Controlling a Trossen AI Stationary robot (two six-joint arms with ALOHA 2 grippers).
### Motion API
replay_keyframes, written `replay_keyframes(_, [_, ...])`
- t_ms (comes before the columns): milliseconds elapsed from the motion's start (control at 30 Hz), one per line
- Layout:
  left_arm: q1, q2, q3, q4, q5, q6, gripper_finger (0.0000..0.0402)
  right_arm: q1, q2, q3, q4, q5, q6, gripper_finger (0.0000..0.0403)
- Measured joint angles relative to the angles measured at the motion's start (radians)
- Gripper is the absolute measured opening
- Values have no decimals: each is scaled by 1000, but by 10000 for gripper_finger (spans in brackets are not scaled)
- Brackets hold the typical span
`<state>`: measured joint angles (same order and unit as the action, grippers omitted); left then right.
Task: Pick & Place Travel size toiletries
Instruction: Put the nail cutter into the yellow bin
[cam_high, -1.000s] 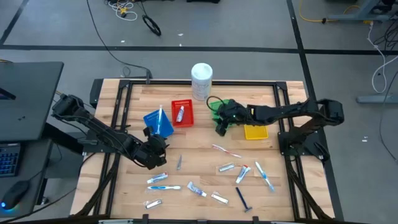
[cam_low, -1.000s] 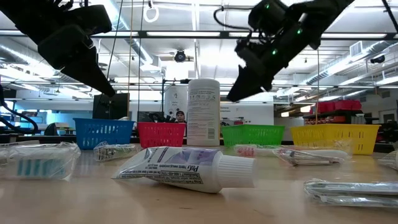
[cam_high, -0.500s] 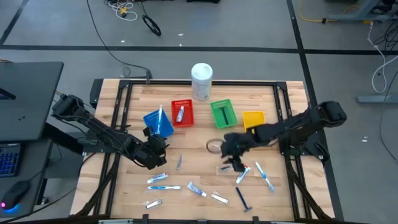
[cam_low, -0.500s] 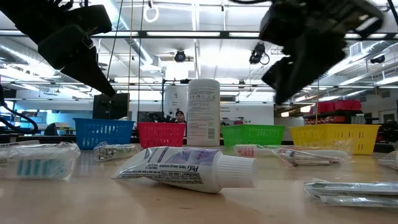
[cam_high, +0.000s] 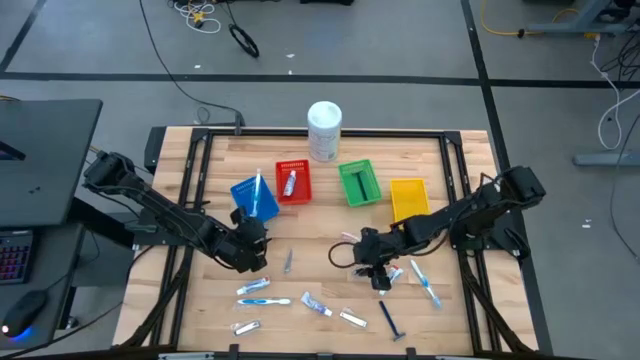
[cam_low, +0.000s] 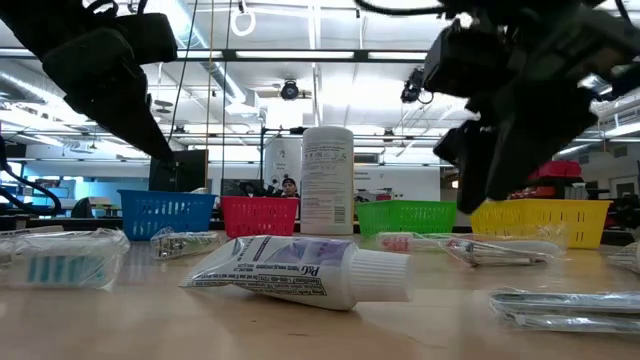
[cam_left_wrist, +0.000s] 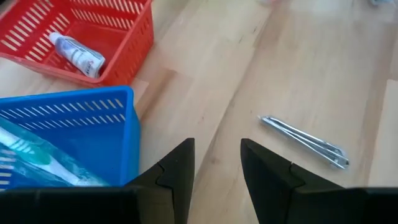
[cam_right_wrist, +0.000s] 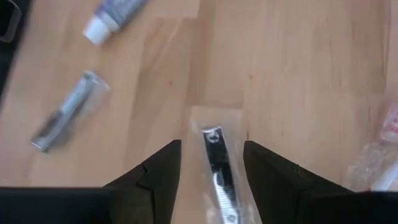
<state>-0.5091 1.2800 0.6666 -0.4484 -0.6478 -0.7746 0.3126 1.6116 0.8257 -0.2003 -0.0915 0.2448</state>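
I should keep lowering, because the metal clipper (cam_right_wrist: 217, 155) runs lengthwise through the gap between my right gripper's open fingers. I should close them once they are on both sides of its middle (cam_right_wrist: 222, 175).
Travel size toiletries lie scattered on the table's near half: toothbrushes (cam_high: 264, 289), a tube (cam_high: 317, 305), a razor (cam_high: 392, 320). A clear packet with a metal clipper (cam_right_wrist: 214, 165) lies flat on the wood. My right gripper (cam_right_wrist: 211, 146) hovers over it, open, one finger on either side. Whether the fingers touch it, I cannot tell. My left gripper (cam_left_wrist: 217, 162) is open, with nothing between its fingers. It stands beside the blue basket (cam_left_wrist: 68, 137), which holds a toothbrush (cam_left_wrist: 28, 158). A slim silvery packet (cam_left_wrist: 305, 140) lies just past that gripper.
Blue (cam_high: 255, 197), red (cam_high: 293, 182), green (cam_high: 358, 184) and yellow (cam_high: 409, 198) baskets stand in a row at mid-table. The red one holds a small tube (cam_left_wrist: 78, 53). A white tub (cam_high: 324, 130) stands at the far edge. A toothpaste tube (cam_low: 300, 272) lies near the low camera.
My right gripper has swung from over the green basket toward the table's near edge. It has sunk and tipped downward, and now stands over the clipper packet. My left gripper has turned a little in place.
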Motion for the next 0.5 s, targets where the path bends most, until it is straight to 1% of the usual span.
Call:
replay_keyframes(367, [0,0,0,0,-6,5,138,18,112,2,6,17,-29,191])
replay_keyframes(500, [0,0,0,0,-11,6,138,33,135,5,7,69,-50,185])
